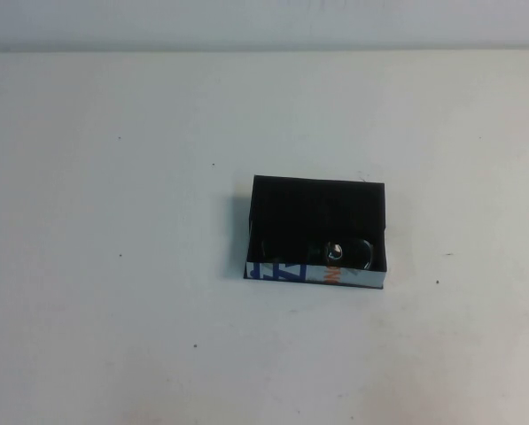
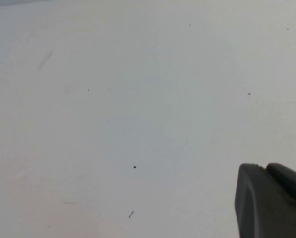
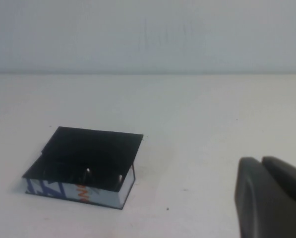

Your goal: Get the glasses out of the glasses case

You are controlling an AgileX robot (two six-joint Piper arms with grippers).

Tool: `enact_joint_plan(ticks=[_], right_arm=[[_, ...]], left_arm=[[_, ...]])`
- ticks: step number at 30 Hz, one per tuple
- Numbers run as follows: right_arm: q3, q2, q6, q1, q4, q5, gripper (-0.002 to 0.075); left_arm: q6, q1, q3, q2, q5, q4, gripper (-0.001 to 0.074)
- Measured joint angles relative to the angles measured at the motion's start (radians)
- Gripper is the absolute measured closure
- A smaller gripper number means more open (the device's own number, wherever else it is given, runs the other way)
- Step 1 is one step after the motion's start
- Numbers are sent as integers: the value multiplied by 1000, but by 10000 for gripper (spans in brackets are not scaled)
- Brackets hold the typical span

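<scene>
My right gripper should keep moving toward the middle of the glasses (image 1: 333, 251) and close there, as the glasses case's lid (image 1: 317, 205) is open and the glasses lie uncovered.
The glasses case (image 1: 282, 273) lies open a little right of the table's middle, black inside, its white printed front wall facing me. The dark glasses (image 1: 346, 252) lie inside against the front wall, mostly lost in the black; one rounded rim shows at the right. Neither arm shows in the high view. The right wrist view shows the case (image 3: 73, 191) some way ahead of my right gripper (image 3: 261, 159), with glints of the glasses (image 3: 103, 176) inside. The right gripper's fingers are together and hold nothing. My left gripper (image 2: 264, 166) is shut and empty over bare table.
The white table (image 1: 113, 310) carries only small dark specks. A pale wall (image 1: 264, 22) runs along its far edge. Open tabletop lies on all sides of the case.
</scene>
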Motion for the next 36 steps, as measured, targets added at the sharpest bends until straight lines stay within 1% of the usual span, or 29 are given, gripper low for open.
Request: enact_joint_plan(ticks=[2, 6, 10, 12, 18, 23, 29, 36], right_arm=[[-69, 35, 0, 0, 5, 63, 744], [-109, 148, -40, 0, 13, 59, 744], [-143, 323, -194, 0, 38, 54, 744], [-185, 413, -268, 17, 53, 52, 744], [-402, 715, -482, 119, 71, 80, 744], [-592, 983, -634, 194, 73, 212, 744], [-808, 1268, -752, 243, 63, 370, 744], [-1089, 1593, -823, 309, 24, 571, 744]], left_arm=[[0, 0, 0, 0, 0, 0, 739], [0, 0, 0, 0, 0, 0, 739], [0, 0, 0, 0, 0, 0, 739], [0, 0, 0, 0, 0, 0, 739], [0, 0, 0, 0, 0, 0, 739], [0, 0, 0, 0, 0, 0, 739], [0, 0, 0, 0, 0, 0, 739], [0, 0, 0, 0, 0, 0, 739]])
